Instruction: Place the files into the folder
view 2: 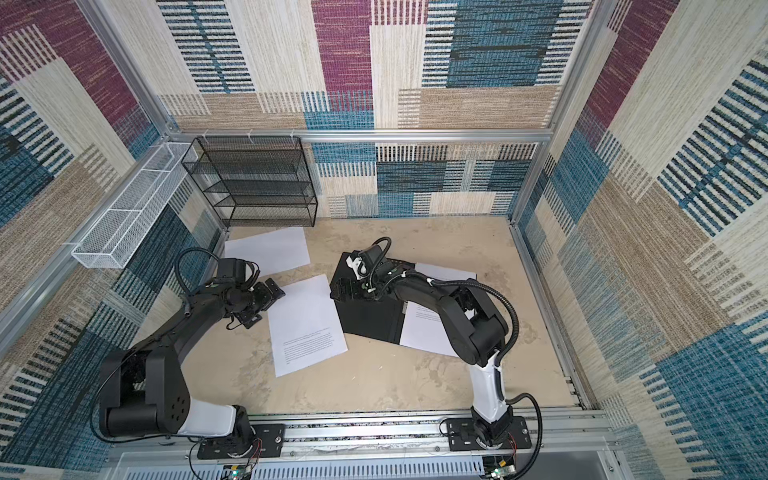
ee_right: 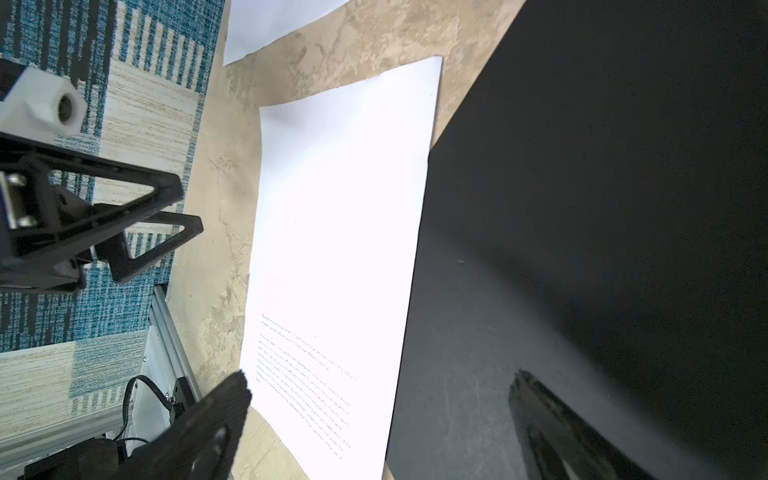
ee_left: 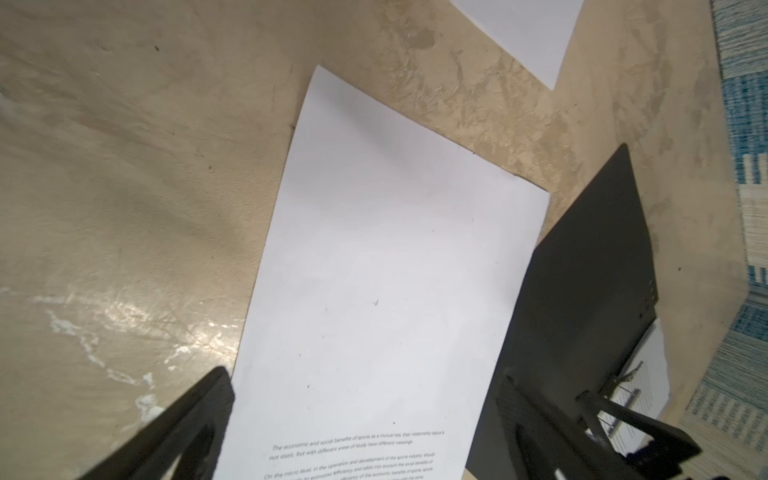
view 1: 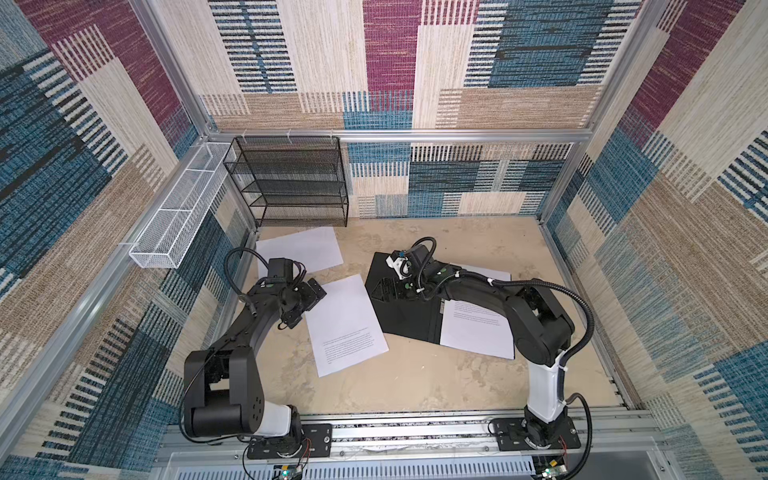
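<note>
The printed file [view 1: 345, 324] is flat next to the folder, so my left gripper should hold the file down on the table while my right gripper grabs the edge beside the folder.
The folder [view 1: 405, 309] [view 2: 368, 318] lies open, black inside up, right of the table's middle. A printed sheet [view 1: 473, 330] rests on its right half, and the sheet's far end pokes out behind the arm. One printed sheet [view 1: 345, 324] [view 2: 305, 326] [ee_left: 374, 270] [ee_right: 340, 232] lies just left of the folder. A blank sheet [view 1: 299, 253] [view 2: 270, 249] lies farther back. My left gripper [view 1: 312, 296] [ee_left: 365, 378] hangs open over that printed sheet's far left corner. Above the folder's left flap [ee_right: 582, 208], near its left edge, my right gripper [view 1: 386, 291] [ee_right: 380, 376] stands open. Neither holds anything.
A black wire-mesh rack [view 1: 286, 183] stands at the back left against the wall. A white mesh basket [view 1: 178, 216] hangs on the left frame rail. Patterned walls close in the table on three sides. The arm bases sit on the front rail [view 1: 415, 432].
</note>
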Controlling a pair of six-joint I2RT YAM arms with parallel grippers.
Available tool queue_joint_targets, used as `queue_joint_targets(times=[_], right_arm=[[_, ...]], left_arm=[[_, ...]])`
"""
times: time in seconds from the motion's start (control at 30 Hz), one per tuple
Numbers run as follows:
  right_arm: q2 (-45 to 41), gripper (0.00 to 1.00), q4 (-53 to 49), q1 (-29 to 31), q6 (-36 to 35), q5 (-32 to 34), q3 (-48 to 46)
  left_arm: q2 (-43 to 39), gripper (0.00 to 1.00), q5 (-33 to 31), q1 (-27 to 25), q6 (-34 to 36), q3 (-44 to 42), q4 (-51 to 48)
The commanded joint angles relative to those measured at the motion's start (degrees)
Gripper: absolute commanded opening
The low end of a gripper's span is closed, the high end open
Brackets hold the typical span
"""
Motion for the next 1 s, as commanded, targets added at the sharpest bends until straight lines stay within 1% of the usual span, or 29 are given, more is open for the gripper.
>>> queue_joint_targets(times=[0.0,0.1,0.17,0.3,0.53,0.63,0.8,0.97], right_arm=[[-0.3,0.99,0.7,0.1,-0.3,0.3,0.4],[0.6,1.00,-0.6,0.1,-0.6,0.8,1.9],[0.7,1.00,-0.6,0.1,-0.6,0.8,2.2],[1.8,1.00,-1.2,0.1,-0.4,0.4,2.8],[2.5,1.00,1.7,0.2,1.5,-2.9,0.7],[3.9,1.00,1.4,0.9,1.6,-3.3,1.4],[5.2,1.00,1.9,1.3,2.8,-2.8,1.6],[6.1,1.00,0.5,1.3,3.7,0.8,2.4]], left_arm=[[0.5,0.99,4.8,0.4,1.3,0.3,1.3],[2.2,0.99,11.9,0.2,-0.2,-1.6,7.5],[4.0,0.99,13.9,-0.5,-0.8,-2.0,9.8],[7.0,0.99,12.8,-1.2,-0.6,-2.0,10.8],[11.9,0.99,13.2,-1.2,0.0,-2.9,12.3],[13.4,0.99,13.6,-1.2,0.0,-3.8,13.3],[14.9,0.99,14.8,-2.6,-0.6,-4.6,15.1],[15.9,0.99,15.2,-3.5,-1.7,-5.2,16.2]])
